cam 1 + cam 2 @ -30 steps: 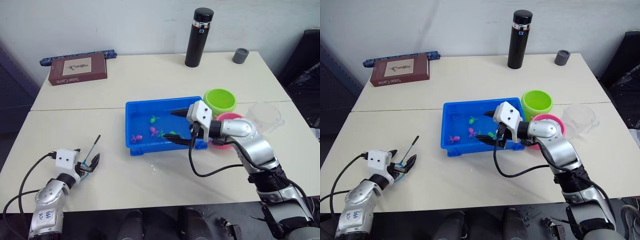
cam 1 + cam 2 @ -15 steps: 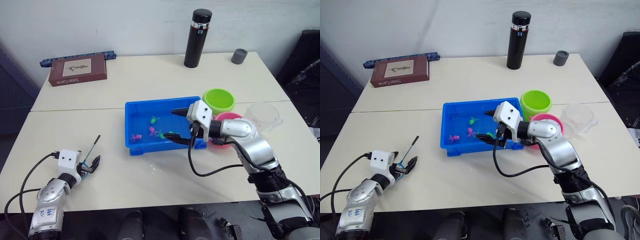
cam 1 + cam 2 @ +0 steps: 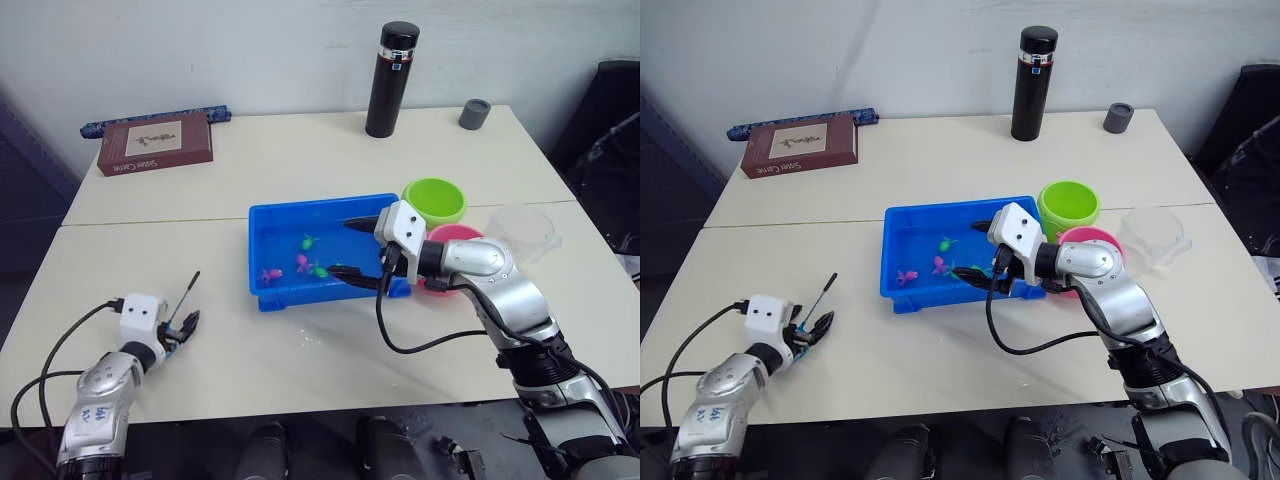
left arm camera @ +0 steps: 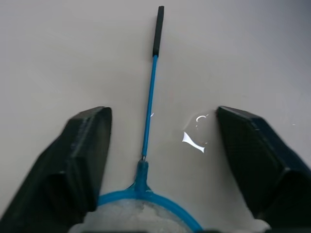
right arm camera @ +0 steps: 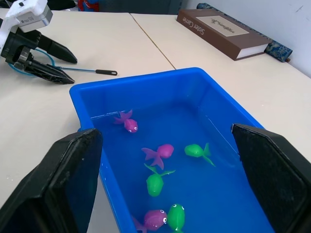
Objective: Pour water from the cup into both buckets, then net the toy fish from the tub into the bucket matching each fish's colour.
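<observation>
I expect the net's thin handle point(image 4: 150, 104) to stay stiff and stick out when I lift the net, because it goes straight into the hoop's blue collar point(image 4: 141, 175).
The blue tub point(image 3: 320, 203) holds water and several toy fish, pink point(image 5: 127, 122) and green point(image 5: 197, 151). My right gripper point(image 3: 352, 248) hovers open over the tub's right end, holding nothing. The green bucket point(image 3: 435, 200) and the pink bucket point(image 3: 455, 238) stand just right of the tub, the pink one partly behind my right arm. The clear cup point(image 3: 525, 228) sits right of them. My left gripper point(image 3: 180, 325) rests open at the table's front left, its fingers either side of the blue net's hoop point(image 4: 146, 201). The net's handle point(image 4: 148, 111) points away from it.
A black flask point(image 3: 392, 78) and a small grey cup point(image 3: 474, 113) stand at the back right. A brown book point(image 3: 155, 143) lies at the back left with a blue patterned strip point(image 3: 150, 118) behind it. Water drops point(image 4: 193, 140) lie beside the net.
My left arm has edged slightly forward toward the net. The right gripper stays open over the tub. The head camera has tilted a little.
</observation>
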Action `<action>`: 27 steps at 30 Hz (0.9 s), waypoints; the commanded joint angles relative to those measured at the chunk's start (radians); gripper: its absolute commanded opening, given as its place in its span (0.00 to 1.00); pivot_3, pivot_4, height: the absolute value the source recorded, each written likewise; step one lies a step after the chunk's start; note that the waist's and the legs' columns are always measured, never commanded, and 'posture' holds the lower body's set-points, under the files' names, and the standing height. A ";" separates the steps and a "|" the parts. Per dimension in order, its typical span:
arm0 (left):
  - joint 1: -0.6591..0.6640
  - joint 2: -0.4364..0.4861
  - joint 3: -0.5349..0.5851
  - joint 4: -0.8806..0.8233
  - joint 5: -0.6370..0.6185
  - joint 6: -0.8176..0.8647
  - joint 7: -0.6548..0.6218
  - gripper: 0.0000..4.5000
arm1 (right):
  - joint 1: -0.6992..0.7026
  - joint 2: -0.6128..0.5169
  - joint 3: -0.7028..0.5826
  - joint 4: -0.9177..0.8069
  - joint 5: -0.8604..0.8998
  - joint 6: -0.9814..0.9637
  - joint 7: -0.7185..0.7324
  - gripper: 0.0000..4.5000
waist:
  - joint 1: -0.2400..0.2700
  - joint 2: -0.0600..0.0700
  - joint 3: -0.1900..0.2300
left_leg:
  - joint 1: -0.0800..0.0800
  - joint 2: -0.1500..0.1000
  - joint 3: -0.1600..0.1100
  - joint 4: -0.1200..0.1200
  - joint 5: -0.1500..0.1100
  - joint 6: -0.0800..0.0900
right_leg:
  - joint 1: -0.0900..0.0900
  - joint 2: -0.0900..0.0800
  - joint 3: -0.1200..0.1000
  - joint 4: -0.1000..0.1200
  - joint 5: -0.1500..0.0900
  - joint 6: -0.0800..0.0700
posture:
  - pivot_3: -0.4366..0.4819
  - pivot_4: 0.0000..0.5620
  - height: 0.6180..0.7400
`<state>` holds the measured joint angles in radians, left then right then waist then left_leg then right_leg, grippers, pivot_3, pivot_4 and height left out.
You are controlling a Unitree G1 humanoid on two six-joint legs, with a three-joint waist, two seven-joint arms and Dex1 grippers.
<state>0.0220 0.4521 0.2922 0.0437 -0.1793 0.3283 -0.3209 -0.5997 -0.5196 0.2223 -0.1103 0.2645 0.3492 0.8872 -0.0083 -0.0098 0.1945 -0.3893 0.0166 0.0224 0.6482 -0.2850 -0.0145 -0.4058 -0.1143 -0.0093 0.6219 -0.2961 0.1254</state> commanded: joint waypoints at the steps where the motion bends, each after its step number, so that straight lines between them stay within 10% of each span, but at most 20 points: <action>1: 0.016 0.017 -0.001 0.019 0.031 0.043 0.028 0.42 | 0.003 0.005 -0.036 -0.037 0.009 -0.007 -0.006 1.00 | -0.003 0.000 0.000 | 0.000 0.000 0.000 0.000 0.000 0.000 | 0.000 0.000 0.000 0.000 0.000 0.000 | 0.48 0.27 1.00; 5: 0.018 0.016 -0.008 0.017 0.035 0.056 0.026 0.01 | 0.004 0.005 -0.035 -0.039 0.009 -0.008 -0.011 1.00 | -0.013 0.000 0.000 | 0.000 0.000 0.000 0.000 0.000 0.000 | 0.000 0.000 0.000 0.000 0.000 0.000 | 0.48 0.27 1.00; 27: 0.020 0.000 -0.006 0.021 0.045 -0.021 0.030 0.01 | 0.003 0.013 -0.035 -0.028 -0.001 -0.021 -0.040 1.00 | -0.019 0.000 0.000 | 0.001 0.004 0.000 -0.001 0.000 0.000 | 0.000 -0.001 0.001 0.000 0.000 0.000 | 0.48 0.27 1.00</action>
<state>0.0235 0.4554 0.2909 0.0475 -0.1522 0.3172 -0.3042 -0.5964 -0.5150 0.2222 -0.1103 0.2614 0.3491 0.8560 -0.0271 -0.0097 0.1944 -0.3886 0.0212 0.0224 0.6474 -0.2850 -0.0146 -0.4059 -0.1149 -0.0087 0.6219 -0.2962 0.1250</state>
